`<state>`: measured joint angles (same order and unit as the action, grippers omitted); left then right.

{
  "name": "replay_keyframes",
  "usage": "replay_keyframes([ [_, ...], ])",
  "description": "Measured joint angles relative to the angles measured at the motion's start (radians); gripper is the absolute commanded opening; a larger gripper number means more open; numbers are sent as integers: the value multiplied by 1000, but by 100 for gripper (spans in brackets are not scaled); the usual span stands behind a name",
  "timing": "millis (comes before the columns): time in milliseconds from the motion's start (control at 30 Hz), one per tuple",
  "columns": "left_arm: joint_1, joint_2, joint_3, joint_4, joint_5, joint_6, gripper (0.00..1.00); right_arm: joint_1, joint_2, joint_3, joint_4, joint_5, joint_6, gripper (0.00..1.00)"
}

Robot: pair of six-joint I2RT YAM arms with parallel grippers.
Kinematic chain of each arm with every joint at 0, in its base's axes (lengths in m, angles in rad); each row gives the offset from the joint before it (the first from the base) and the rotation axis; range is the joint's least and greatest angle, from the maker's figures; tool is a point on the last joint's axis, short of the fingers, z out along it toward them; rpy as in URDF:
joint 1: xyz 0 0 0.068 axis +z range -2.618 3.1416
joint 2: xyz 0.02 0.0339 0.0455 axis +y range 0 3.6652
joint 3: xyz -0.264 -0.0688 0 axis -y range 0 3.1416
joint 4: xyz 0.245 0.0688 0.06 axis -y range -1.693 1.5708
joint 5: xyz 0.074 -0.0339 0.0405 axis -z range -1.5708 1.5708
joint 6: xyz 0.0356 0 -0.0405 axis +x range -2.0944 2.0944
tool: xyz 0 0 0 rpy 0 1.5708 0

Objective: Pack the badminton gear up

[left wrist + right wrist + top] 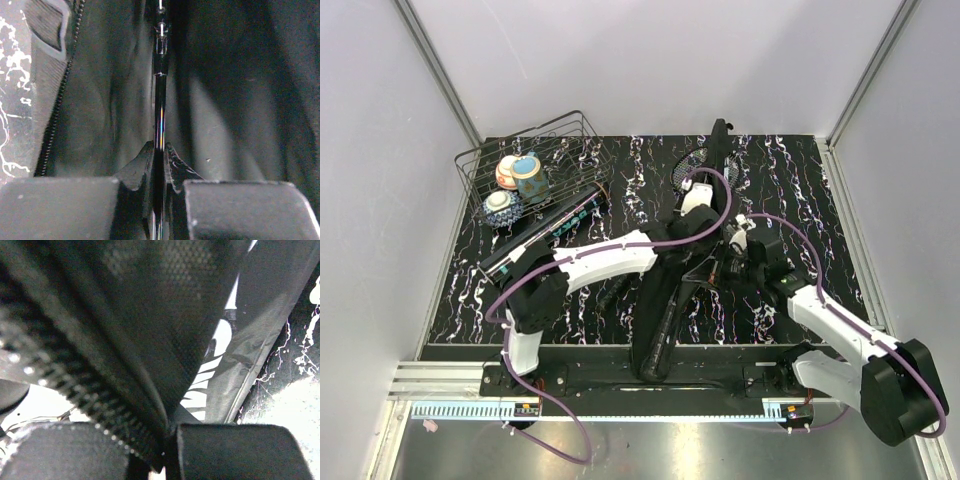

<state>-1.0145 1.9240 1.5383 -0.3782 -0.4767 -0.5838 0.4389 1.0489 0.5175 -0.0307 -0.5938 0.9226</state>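
Note:
The black bag's far end is on top of the racket's strung head (691, 169). My left gripper should first let go of the racket shaft inside the bag, and my right gripper should then pull the bag out of the way.
The black bag (657, 318) lies open in the middle of the mat, its narrow end toward the arms. A black racket (687, 166), not the one I hold, lies on the mat partly behind the bag, strung head showing. My left gripper (696, 205) (160, 162) is shut on the racket's thin shaft (160, 115), with the bag's dark inside (235, 100) and its zipper (57, 115) around it. My right gripper (736, 247) (167, 442) is shut on the bag's zippered edge (90, 390) and holds the flap up; white lettering (215, 365) shows on the fabric. A long black tube (546, 232) lies slanted at the left.
A black wire basket (566, 128) stands at the back left with a blue mug and two small patterned bowls (504, 206) inside. The tube's far end rests by the basket. Grey walls close off the mat on three sides, and a metal rail runs along the near edge.

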Motion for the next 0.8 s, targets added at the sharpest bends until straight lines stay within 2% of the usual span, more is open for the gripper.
replay_keyframes([
  [167,-16,8,-42,138,-24,88,0,-8,-16,-13,26,1,9,0],
  [500,3,-45,-156,293,114,318,0,-35,-70,-23,2,-106,-25,0],
  [633,11,-53,-166,306,128,317,0,-45,-70,-23,18,-135,-21,0],
  [800,4,-34,-137,278,87,229,0,-47,-58,-31,79,-134,19,0],
])
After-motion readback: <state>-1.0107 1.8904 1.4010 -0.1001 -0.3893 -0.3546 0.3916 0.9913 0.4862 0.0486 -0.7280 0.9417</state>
